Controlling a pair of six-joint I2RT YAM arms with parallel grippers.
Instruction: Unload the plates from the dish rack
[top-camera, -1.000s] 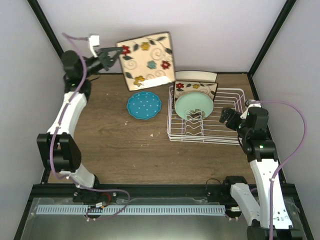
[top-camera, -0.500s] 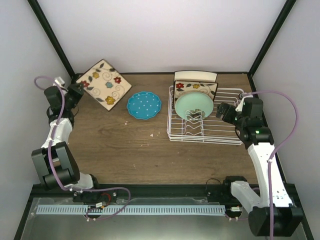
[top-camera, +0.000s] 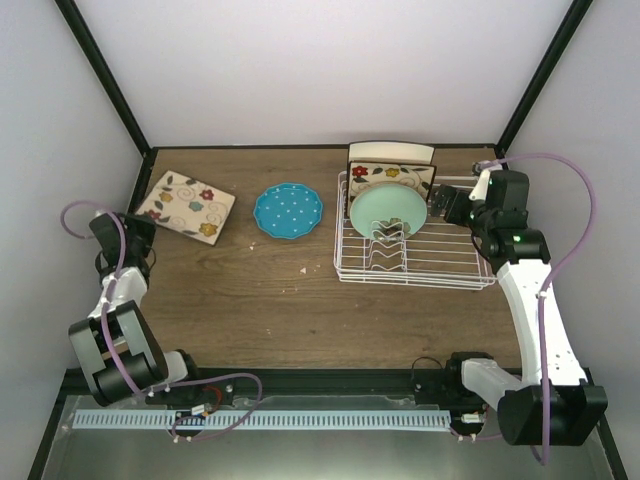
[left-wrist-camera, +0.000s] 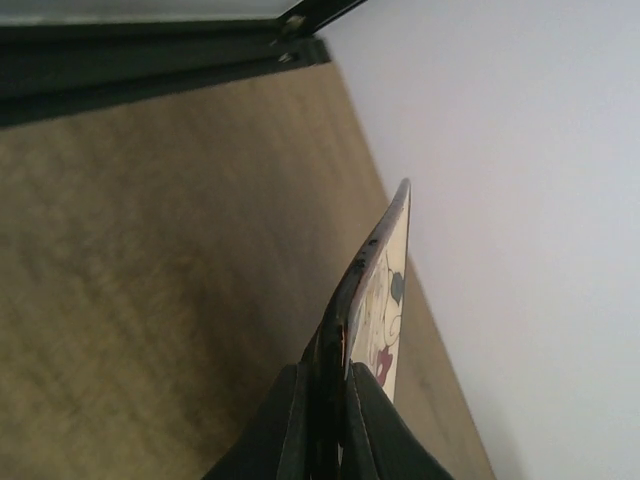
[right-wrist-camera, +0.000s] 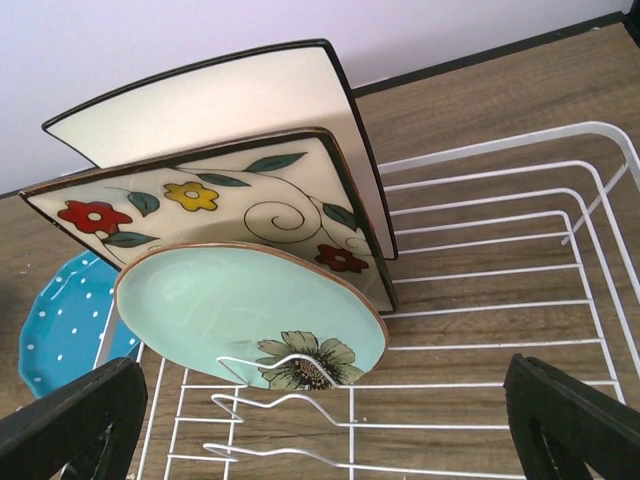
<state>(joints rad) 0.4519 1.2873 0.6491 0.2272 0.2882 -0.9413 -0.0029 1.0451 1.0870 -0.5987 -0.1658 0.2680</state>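
I should now lower the held floral plate with my left gripper until it rests flat on the wood, because it faces up and is clear of the blue dotted plate.
My left gripper is shut on the rim of a square cream floral plate, held low over the table's far left. The left wrist view shows that plate edge-on between my fingers. A blue dotted plate lies flat on the table. The white dish rack holds a mint green flowered plate, a square floral plate and a plain-backed square plate, all upright. My right gripper is open, just right of the mint plate.
The right wrist view shows the rack's wire floor bare to the right of the plates, and zigzag dividers in front of them. The back wall and black frame posts stand close behind the rack and plates.
My left arm has swung the square plate from high at the back down to the table's far left. My right gripper has moved back along the rack towards the plates.
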